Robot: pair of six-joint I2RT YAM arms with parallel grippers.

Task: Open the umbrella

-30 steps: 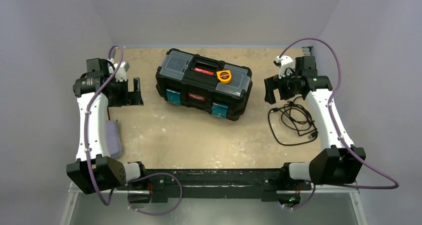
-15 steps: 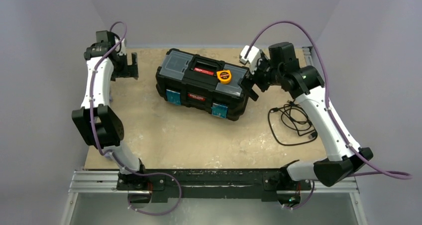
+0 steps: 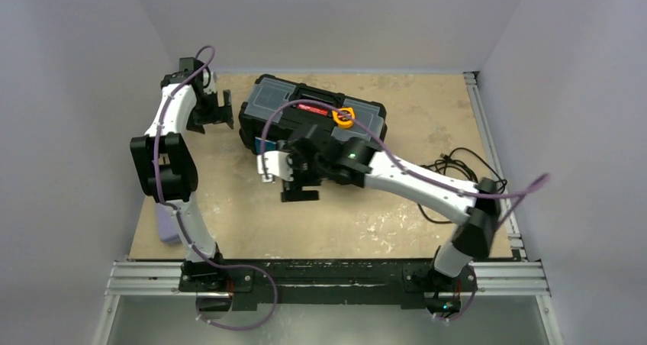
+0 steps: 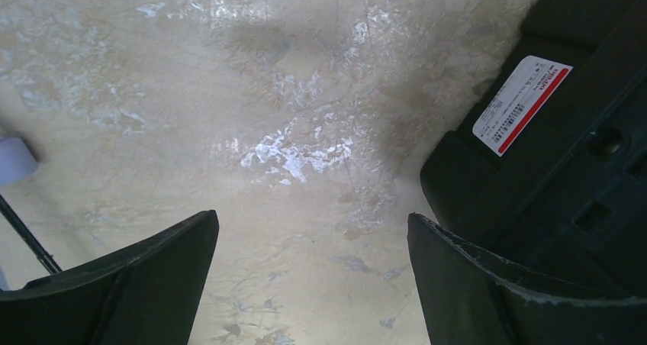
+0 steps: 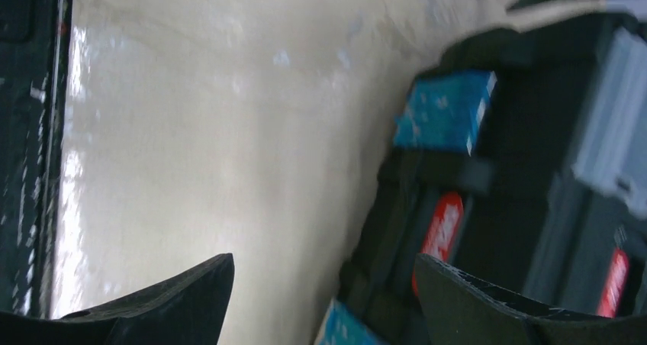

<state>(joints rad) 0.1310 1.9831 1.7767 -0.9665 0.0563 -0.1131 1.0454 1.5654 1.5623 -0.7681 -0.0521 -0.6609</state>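
Observation:
The black toolbox point(image 3: 313, 110) fills the middle, so I should push it into the back corner with both grippers before my left gripper brings the lavender umbrella point(image 3: 166, 227) to the middle.
No opened or clearly recognisable umbrella shows. A pale lavender oblong thing point(image 3: 168, 227) lies at the table's near left edge, mostly hidden behind my left arm; I cannot tell whether it is the umbrella or a case. In the left wrist view a pale lavender bit point(image 4: 14, 159) and a thin dark rod point(image 4: 29, 240) sit at the left edge. My left gripper point(image 3: 221, 108) point(image 4: 313, 253) is open and empty over bare table at the back left. My right gripper point(image 3: 299, 195) point(image 5: 324, 284) is open and empty, just in front of the toolbox's left end.
A black toolbox point(image 3: 313, 127) point(image 4: 564, 169) point(image 5: 526, 169) with blue latches stands in the middle back. A yellow tape measure point(image 3: 343, 117) lies on its lid. A black coiled cable point(image 3: 465, 169) lies at the right. My right arm stretches across the table's middle.
My right arm has swung from the back right across the toolbox to its front left. My left arm has stretched further towards the back left corner. Both grippers stay open.

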